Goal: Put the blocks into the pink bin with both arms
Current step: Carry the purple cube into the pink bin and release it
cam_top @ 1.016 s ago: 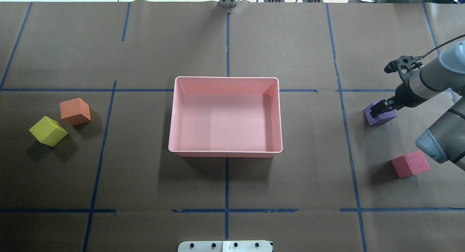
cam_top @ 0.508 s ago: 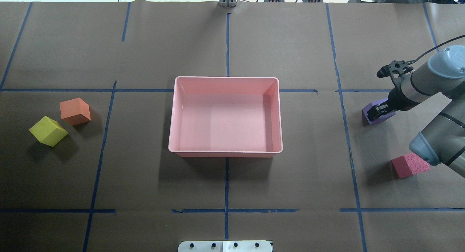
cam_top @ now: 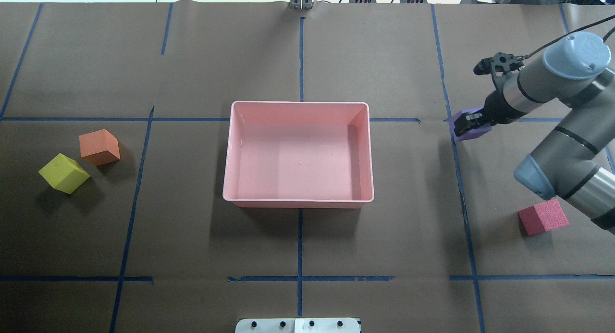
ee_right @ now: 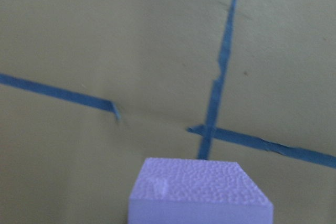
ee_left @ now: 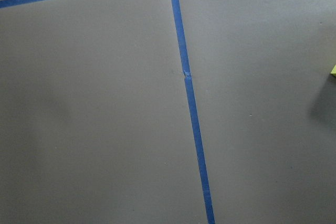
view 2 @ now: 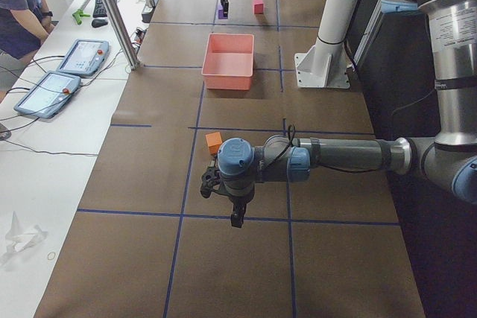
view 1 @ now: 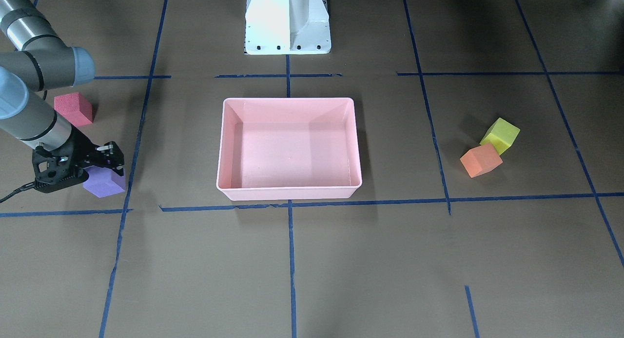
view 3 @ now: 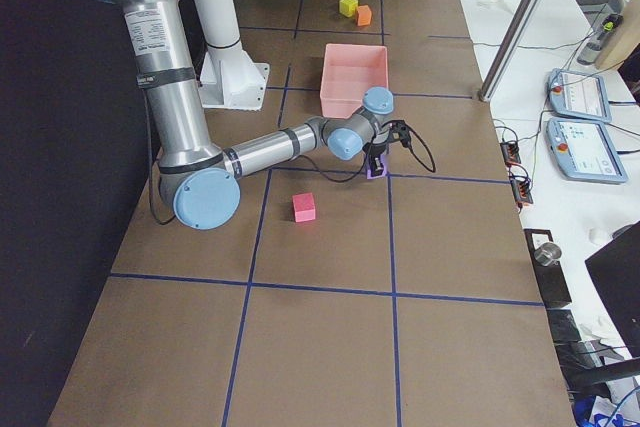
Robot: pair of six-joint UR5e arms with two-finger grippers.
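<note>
I should keep my right gripper going across with the purple block [view 1: 107,183] raised and the way to the pink bin [view 1: 290,149] open, then let go of the block inside.
My right gripper [cam_top: 467,124] is shut on the purple block [cam_top: 475,133] and holds it above the table, right of the pink bin [cam_top: 298,104]. The block fills the bottom of the right wrist view [ee_right: 199,192]. The bin holds nothing. The red block [cam_top: 543,216] lies on the table at near right, by the right arm's elbow. The orange block [cam_top: 99,146] and the yellow-green block [cam_top: 64,173] lie together at far left. My left gripper [view 2: 235,217] shows only in the exterior left view, near the orange block [view 2: 214,141]; I cannot tell whether it is open or shut.
Brown paper with blue tape lines covers the table. The white pedestal base [view 1: 287,21] stands behind the bin on the robot's side. An operator and tablets [view 2: 82,57] are beyond the table's far edge.
My right gripper has lifted the purple block off the table and carried it left and away from the robot, toward the bin. The other blocks have not moved.
</note>
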